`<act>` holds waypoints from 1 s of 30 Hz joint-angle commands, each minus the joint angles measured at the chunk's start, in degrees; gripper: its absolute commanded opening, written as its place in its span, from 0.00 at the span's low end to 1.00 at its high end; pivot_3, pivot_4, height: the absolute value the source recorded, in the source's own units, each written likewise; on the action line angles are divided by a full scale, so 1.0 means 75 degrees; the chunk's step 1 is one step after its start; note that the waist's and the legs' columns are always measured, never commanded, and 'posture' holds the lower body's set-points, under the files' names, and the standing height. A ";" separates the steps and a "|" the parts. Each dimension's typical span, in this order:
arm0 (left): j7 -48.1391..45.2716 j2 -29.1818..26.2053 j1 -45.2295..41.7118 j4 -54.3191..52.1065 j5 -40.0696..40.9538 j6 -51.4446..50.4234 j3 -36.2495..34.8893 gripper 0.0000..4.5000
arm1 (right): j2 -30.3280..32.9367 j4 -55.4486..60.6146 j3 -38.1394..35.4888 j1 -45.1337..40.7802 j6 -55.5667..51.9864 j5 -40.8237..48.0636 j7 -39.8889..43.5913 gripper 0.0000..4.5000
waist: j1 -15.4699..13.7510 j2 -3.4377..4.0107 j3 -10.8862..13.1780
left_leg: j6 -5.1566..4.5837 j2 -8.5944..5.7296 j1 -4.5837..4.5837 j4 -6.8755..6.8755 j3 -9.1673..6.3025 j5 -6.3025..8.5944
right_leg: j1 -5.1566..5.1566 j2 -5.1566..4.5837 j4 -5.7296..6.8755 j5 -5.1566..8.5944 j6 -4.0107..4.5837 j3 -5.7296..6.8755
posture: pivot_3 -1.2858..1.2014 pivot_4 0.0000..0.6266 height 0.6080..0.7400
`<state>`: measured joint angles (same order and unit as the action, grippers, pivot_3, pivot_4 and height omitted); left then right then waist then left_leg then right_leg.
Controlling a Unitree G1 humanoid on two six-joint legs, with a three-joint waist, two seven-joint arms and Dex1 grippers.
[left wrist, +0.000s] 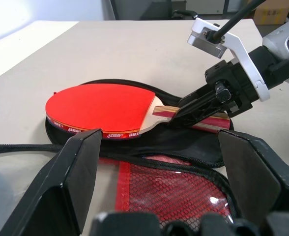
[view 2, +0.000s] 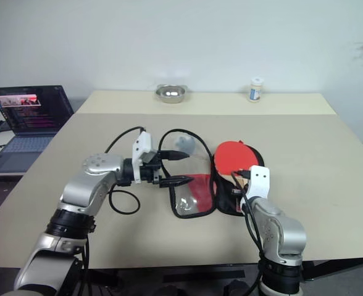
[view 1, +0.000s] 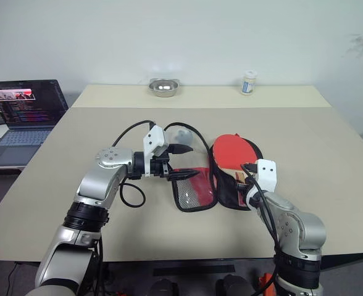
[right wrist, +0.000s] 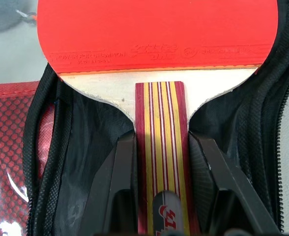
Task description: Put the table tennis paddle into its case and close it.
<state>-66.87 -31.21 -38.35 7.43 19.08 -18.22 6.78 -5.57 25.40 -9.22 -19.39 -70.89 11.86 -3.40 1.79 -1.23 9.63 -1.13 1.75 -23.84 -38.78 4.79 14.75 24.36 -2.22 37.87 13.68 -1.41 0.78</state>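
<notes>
The black rim (view 1: 204, 142) holds its rounded loop, so the mesh half (view 1: 196, 188) should swing over the paddle like a lid when the robot folds it.
The case (view 1: 194, 192) lies unzipped and spread flat on the table, its red mesh half on the left and its black half (right wrist: 85, 162) on the right. On the black half rests the table tennis paddle (view 1: 234, 150), red face up and toward the far side, handle (right wrist: 161, 123) toward me. My right gripper (right wrist: 160, 147) is shut on that striped handle, one finger on each side. My left gripper (view 1: 194, 161) points right, open wide, its fingers (left wrist: 78, 167) spanning the mesh's far edge without pinching it.
A small grey lump (view 1: 181, 135) lies under the far end of the case's left half. A metal bowl (view 1: 164, 87) and a small white bottle (view 1: 249, 82) stand at the table's far edge. An open laptop (view 1: 27, 111) sits on a side table at left. Black cables loop around my left gripper.
</notes>
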 commanded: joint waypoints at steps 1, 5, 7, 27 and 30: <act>0.0009 0.0003 -0.0060 -0.0205 0.0027 0.0128 -0.0084 0.91 | -0.0045 0.0067 0.0007 0.0032 0.0223 -0.0002 -0.0050 0.24 | 0.0000 0.0000 0.0000 | 0.0000 0.0001 0.0000 0.0000 0.0000 0.0000 | 0.0000 0.0000 0.0000 0.0000 0.0000 0.0000 | 0.52 0.24 1.00; 0.0021 -0.0011 -0.0015 -0.0224 0.0017 0.0143 -0.0101 0.91 | -0.0042 0.0096 -0.0049 0.0010 0.0317 0.0013 -0.0090 0.52 | 0.0001 0.0000 0.0000 | 0.0000 0.0001 0.0000 0.0000 0.0000 0.0000 | 0.0000 0.0000 0.0000 0.0000 0.0000 0.0000 | 0.52 0.24 1.00; 0.0030 -0.0012 -0.0003 -0.0232 0.0015 0.0143 -0.0108 0.91 | -0.0025 0.0159 -0.0009 -0.0009 0.0322 0.0023 -0.0088 0.68 | 0.0001 0.0000 0.0000 | 0.0000 0.0001 0.0000 0.0000 0.0000 0.0000 | 0.0000 0.0000 0.0000 0.0000 0.0000 0.0000 | 0.52 0.24 1.00; -0.0023 -0.1462 0.1351 -0.0420 0.0341 -0.0788 -0.1172 0.82 | 0.5275 0.2803 -0.1642 -0.0726 -0.0470 0.4011 0.5015 1.00 | -0.0017 -0.0034 0.0024 | -0.0002 0.0006 -0.0001 0.0008 -0.0010 0.0001 | -0.0004 -0.0004 -0.0018 0.0021 -0.0029 0.0014 | 0.52 0.24 1.00; -0.0155 -0.1905 0.1385 0.0162 -0.0088 -0.0315 -0.1129 0.61 | 0.6165 0.2761 -0.2399 -0.0488 -0.0529 0.4888 0.5682 1.00 | -0.0029 -0.0052 0.0037 | -0.0003 0.0005 -0.0001 0.0010 -0.0008 0.0002 | -0.0004 -0.0017 -0.0026 0.0017 -0.0020 0.0013 | 0.52 0.24 1.00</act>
<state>-67.76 -44.31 -27.17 7.77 19.50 -22.88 -0.27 39.51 44.70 -24.08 -23.31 -74.87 44.78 36.65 1.57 -1.62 9.91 -1.15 1.80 -23.85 -38.69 4.72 14.77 24.33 -2.50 37.66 13.75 -1.42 0.89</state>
